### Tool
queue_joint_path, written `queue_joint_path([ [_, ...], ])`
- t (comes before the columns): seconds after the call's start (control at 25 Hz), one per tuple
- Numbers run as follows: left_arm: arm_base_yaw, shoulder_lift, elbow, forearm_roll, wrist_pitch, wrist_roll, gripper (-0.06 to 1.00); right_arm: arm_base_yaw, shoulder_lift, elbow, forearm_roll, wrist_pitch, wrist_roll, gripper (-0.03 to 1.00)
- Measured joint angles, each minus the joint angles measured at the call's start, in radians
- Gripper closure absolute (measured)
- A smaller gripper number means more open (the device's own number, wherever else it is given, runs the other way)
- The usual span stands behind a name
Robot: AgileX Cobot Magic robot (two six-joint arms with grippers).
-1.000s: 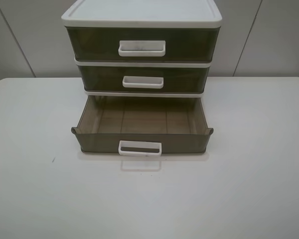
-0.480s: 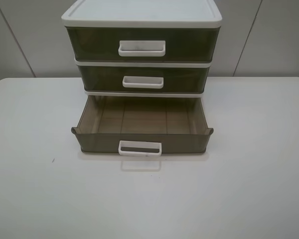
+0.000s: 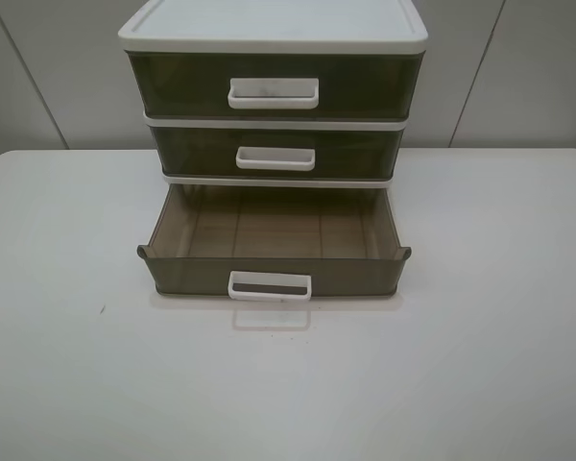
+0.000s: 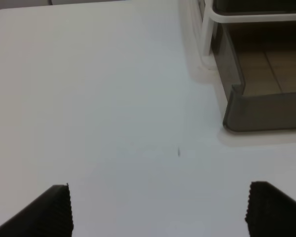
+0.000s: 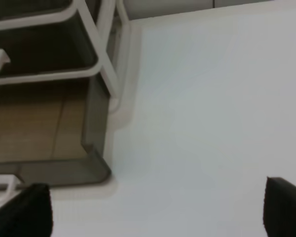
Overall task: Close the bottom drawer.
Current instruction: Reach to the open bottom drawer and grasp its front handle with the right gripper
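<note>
The bottom drawer (image 3: 353, 277) will slide in squarely when the robot pushes beside its handle, because its sides (image 3: 387, 223) go straight back under the middle drawer.
The bottom drawer (image 3: 274, 274) is pulled far out of the white-framed three-drawer unit (image 3: 274, 29) and is empty, with its white loop handle (image 3: 270, 286) facing the front. Its left front corner shows in the left wrist view (image 4: 259, 111), its right front corner in the right wrist view (image 5: 93, 170). Neither arm shows in the exterior high view. My left gripper (image 4: 158, 210) is open above bare table, to the left of the drawer. My right gripper (image 5: 155, 210) is open to the right of the drawer, its dark fingertips (image 5: 27, 210) wide apart.
The middle drawer (image 3: 276, 154) and the top drawer (image 3: 274, 86) are shut. The unit stands on a white table (image 3: 480, 365) with a small dark speck (image 3: 103, 309) at the left. A grey panelled wall stands behind.
</note>
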Motion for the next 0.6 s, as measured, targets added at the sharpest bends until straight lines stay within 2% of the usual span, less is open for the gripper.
queue_joint_path([
  [0.2, 0.0, 0.0, 0.0, 0.0, 0.0, 0.0, 0.23, 0.007, 0.258, -0.101, 0.047, -0.176, 0.0, 0.23],
  [0.28, 0.0, 0.0, 0.0, 0.0, 0.0, 0.0, 0.23, 0.049, 0.327, -0.133, 0.048, -0.235, 0.0, 0.23],
  [0.4, 0.0, 0.0, 0.0, 0.0, 0.0, 0.0, 0.23, 0.194, 0.418, -0.148, 0.052, -0.386, 0.0, 0.23],
  [0.6, 0.0, 0.0, 0.0, 0.0, 0.0, 0.0, 0.23, 0.548, 0.579, -0.152, 0.04, -0.611, 0.0, 0.23],
])
